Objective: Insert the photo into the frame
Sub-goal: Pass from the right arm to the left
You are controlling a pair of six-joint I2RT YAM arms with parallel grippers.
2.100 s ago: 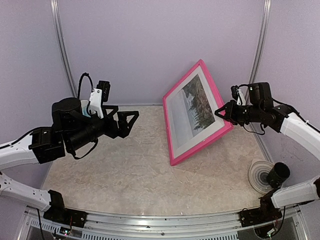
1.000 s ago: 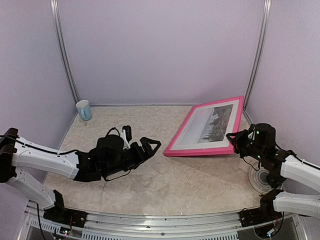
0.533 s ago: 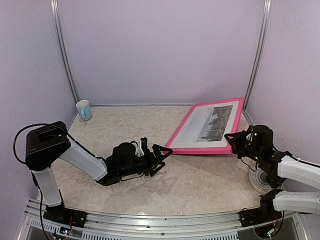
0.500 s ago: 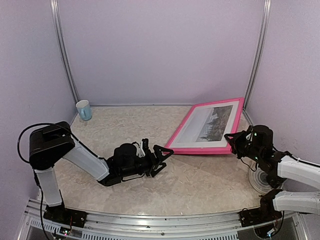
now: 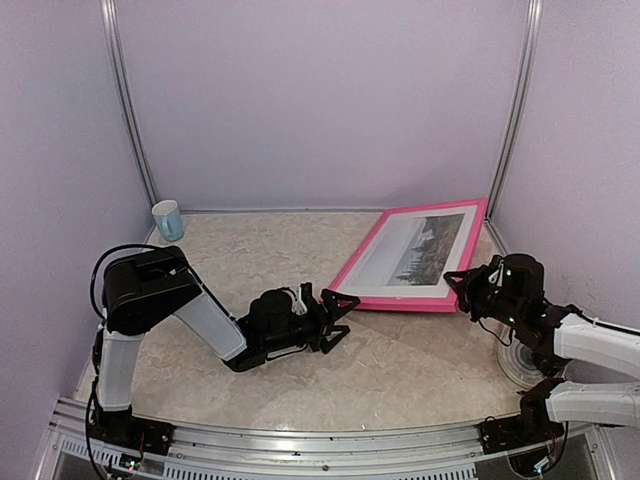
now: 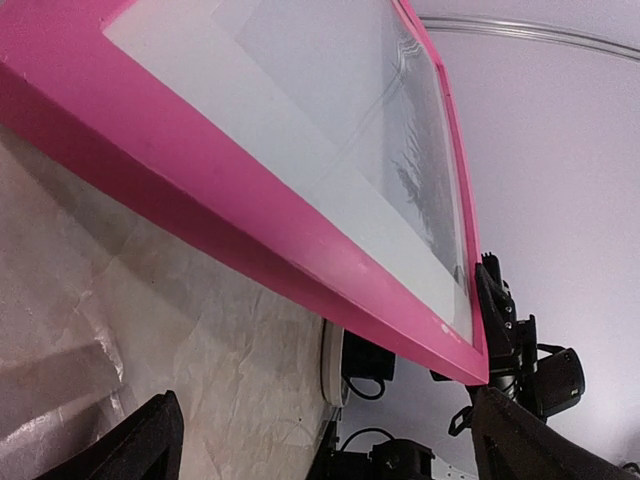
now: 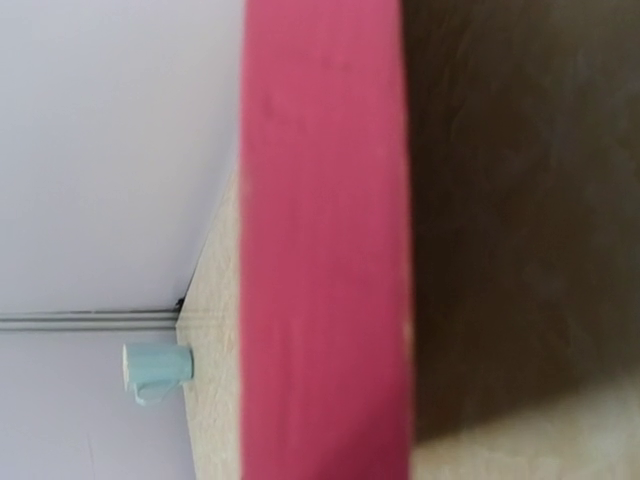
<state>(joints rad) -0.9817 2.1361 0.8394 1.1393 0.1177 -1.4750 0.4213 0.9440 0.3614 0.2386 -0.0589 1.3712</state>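
Note:
My right gripper next needs to move the frame, face up (image 5: 415, 250) over clear table (image 5: 420, 335), between my left gripper's open fingers, and will then let go just before the left gripper closes on it.
The frame (image 5: 362, 253) has a bright pink front and lies tilted at the right of the table, its near-left corner down. The photo (image 5: 425, 245), dark trees under a pale sky, sits inside it behind a white mat. My left gripper (image 5: 345, 315) is open and low on the table, just short of the frame's near-left corner. In the left wrist view the pink rail (image 6: 250, 230) crosses above my open gripper (image 6: 335, 450), with the photo (image 6: 420, 180) beyond it. My right gripper (image 5: 460, 283) is shut on the frame's near-right corner. The rail (image 7: 325, 250) fills the right wrist view and hides the fingers.
A pale blue cup (image 5: 168, 219) stands at the back left corner; it also shows in the right wrist view (image 7: 155, 372). A white round disc (image 5: 518, 355) lies at the right edge beside the right arm, and shows under the raised frame (image 6: 333, 365). Purple walls close in on three sides.
The right gripper has brought the frame down from upright in the air to a low tilt on the table. The left arm has stretched low and to the right, up to the frame's near-left corner.

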